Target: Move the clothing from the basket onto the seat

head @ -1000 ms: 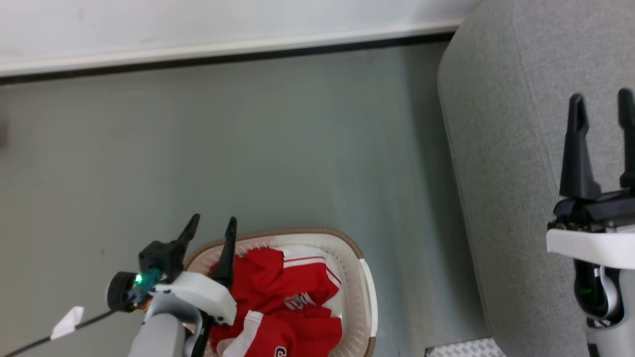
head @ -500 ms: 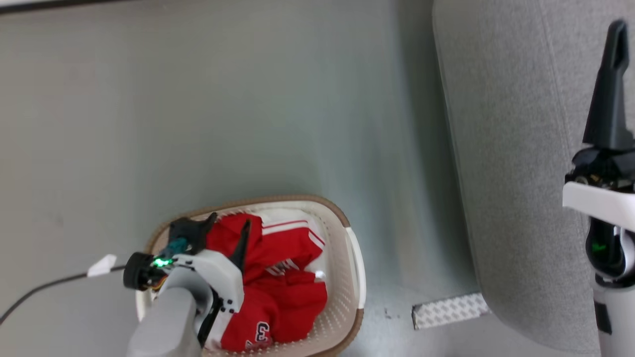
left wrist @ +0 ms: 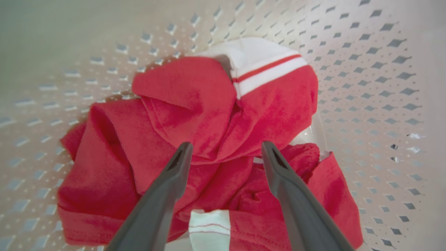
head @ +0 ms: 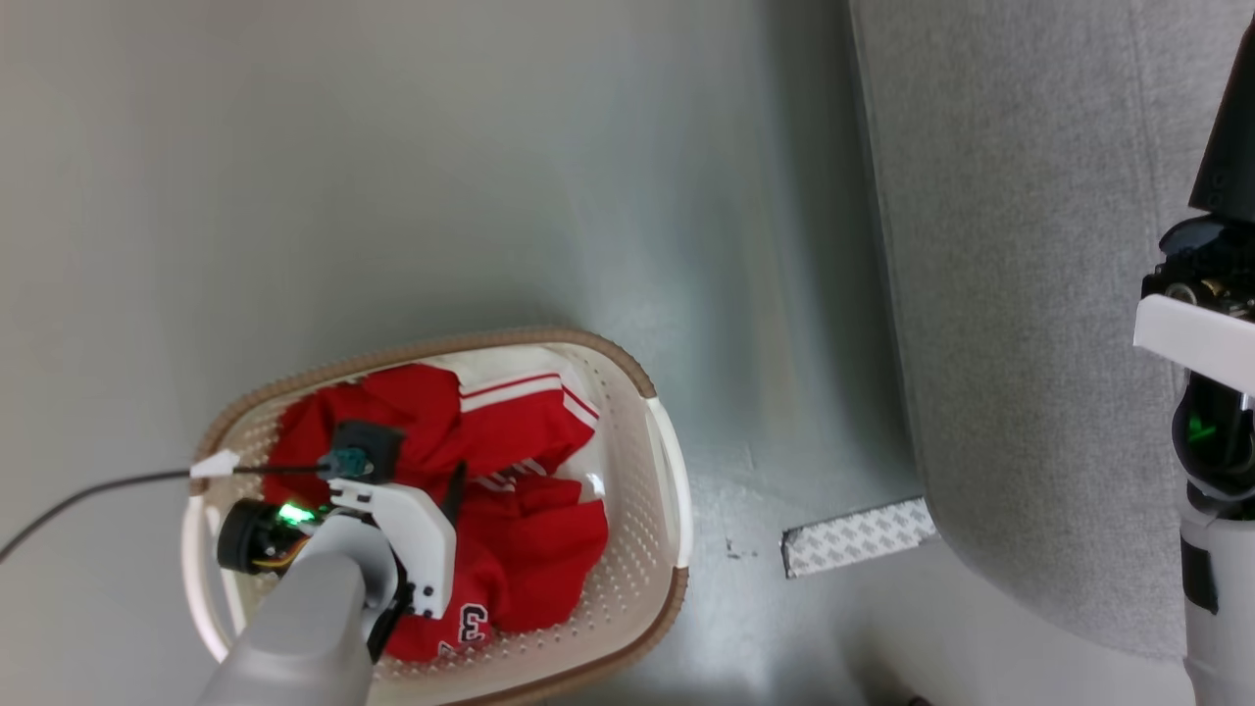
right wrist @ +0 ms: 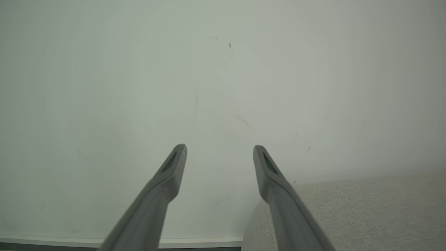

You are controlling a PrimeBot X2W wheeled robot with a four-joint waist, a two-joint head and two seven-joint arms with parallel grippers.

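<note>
I expect the striped clothing to come out alone when I lift, leaving numbered clothing behind, because white stripes break up the red heap above the number.
The cream perforated basket with a brown rim stands on the floor at the lower left. Crumpled red clothing with white panels and stripes lies inside it, a dark number showing near its front. My left gripper points down into the basket, open, its fingertips just above a red fold with nothing between them. The light grey seat runs along the right side. My right gripper hangs open beside the seat, facing a pale wall.
A white patterned strip lies on the grey-green floor between basket and seat. A dark cable with a white tag trails left from my left wrist. A baseboard runs under the wall.
The head camera has tilted down, so the whole picture has shifted. My left gripper has gone from the basket's rim down over the red clothing. Both grippers stay open.
</note>
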